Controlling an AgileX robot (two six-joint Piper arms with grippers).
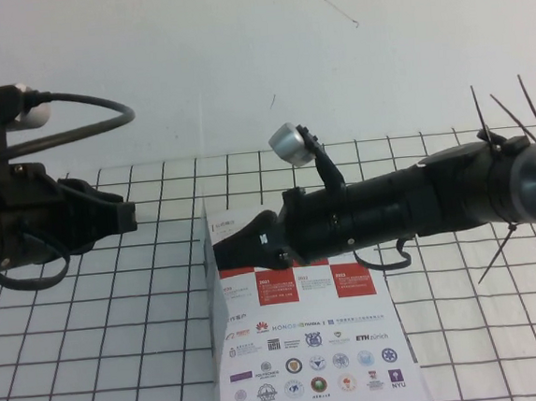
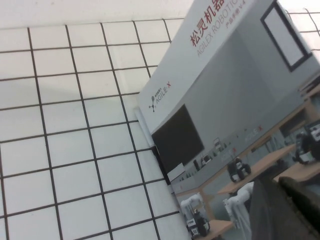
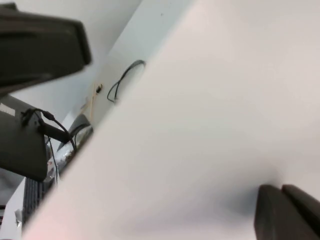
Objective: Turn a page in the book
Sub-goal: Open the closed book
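Observation:
Next, my right gripper pushes the front cover (image 1: 215, 332) over and moves away while my left gripper presses its white side (image 3: 170, 130) flat, because the cover is standing upright along the book's spine.
The book (image 1: 308, 338) lies open on the gridded table, its inner page with red squares and logo rows facing up. The page (image 1: 215, 336), the cover leaf, stands upright along the book's left side and shows edge-on in the high view. Its robot-classroom photo and Chinese title (image 2: 225, 100) face the left wrist camera. Its plain white side (image 3: 200, 125) fills the right wrist view. My right gripper (image 1: 221, 251) (image 3: 282, 192) is shut, its tips against that white side near the top. My left gripper (image 1: 129, 217) (image 2: 279, 181) hangs shut to the left, apart from the book.
The white table (image 1: 93, 347) with black grid lines extends left and right of the book. A white wall rises behind it. My right arm (image 1: 419, 206) stretches low across the top of the book, with a silver cylinder (image 1: 288, 144) on it.

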